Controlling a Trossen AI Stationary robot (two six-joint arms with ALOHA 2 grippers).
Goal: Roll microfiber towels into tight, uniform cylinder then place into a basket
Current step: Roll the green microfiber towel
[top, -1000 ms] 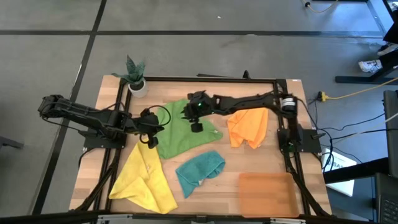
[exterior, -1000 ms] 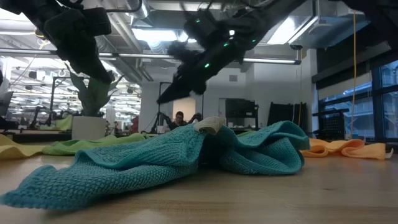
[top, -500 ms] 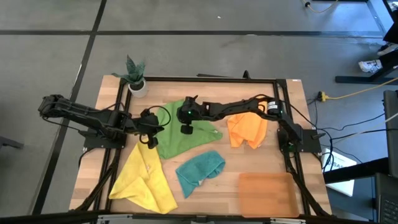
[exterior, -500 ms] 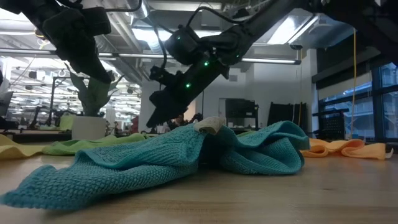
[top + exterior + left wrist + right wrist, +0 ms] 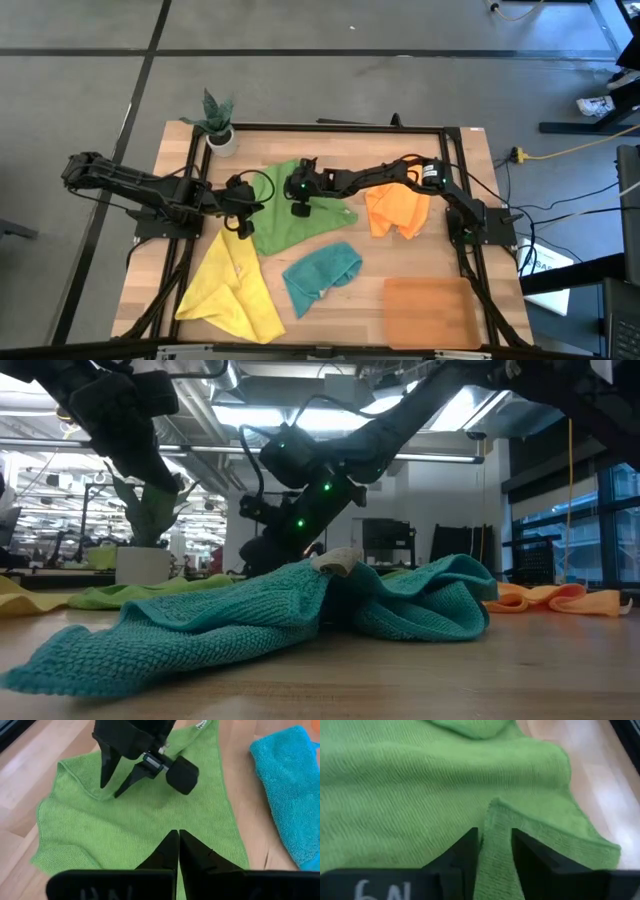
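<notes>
The green towel's corner point(image 5: 497, 806) lies doubled back with its hemmed edge on top point(image 5: 547, 826), so the corner will unfold and lie flat when I pull it to the right and back toward my base.
The green towel point(image 5: 300, 218) lies spread and rumpled mid-table. My right gripper point(image 5: 110, 790) reaches in from the right, tips down on the towel's far-left part, fingers open on either side of a raised fold point(image 5: 495, 832). My left gripper point(image 5: 178, 851) hangs shut above the towel's near-left part and touches nothing. Lying crumpled on the table are the yellow towel point(image 5: 232, 288) near left, the teal towel point(image 5: 320, 272) in front of the green one, and the orange towel point(image 5: 398, 208) at right. The basket point(image 5: 428, 312) stands near right. My right gripper has a raised fold of the green towel point(image 5: 496, 820) standing in the gap between its open fingers point(image 5: 465, 852). The fingers slant down from the table's right side. Their tips meet the cloth point(image 5: 103, 786), and the whole towel lies on the table.
A white plant pot point(image 5: 220, 138) stands at the table's far left corner. A dark frame rail point(image 5: 330, 128) runs round the table top. Bare wood shows between the teal towel and the basket.
My right gripper has come down and toward the table's left edge onto the green towel, rolling its wrist as it went. Its finger gap has stayed the same.
</notes>
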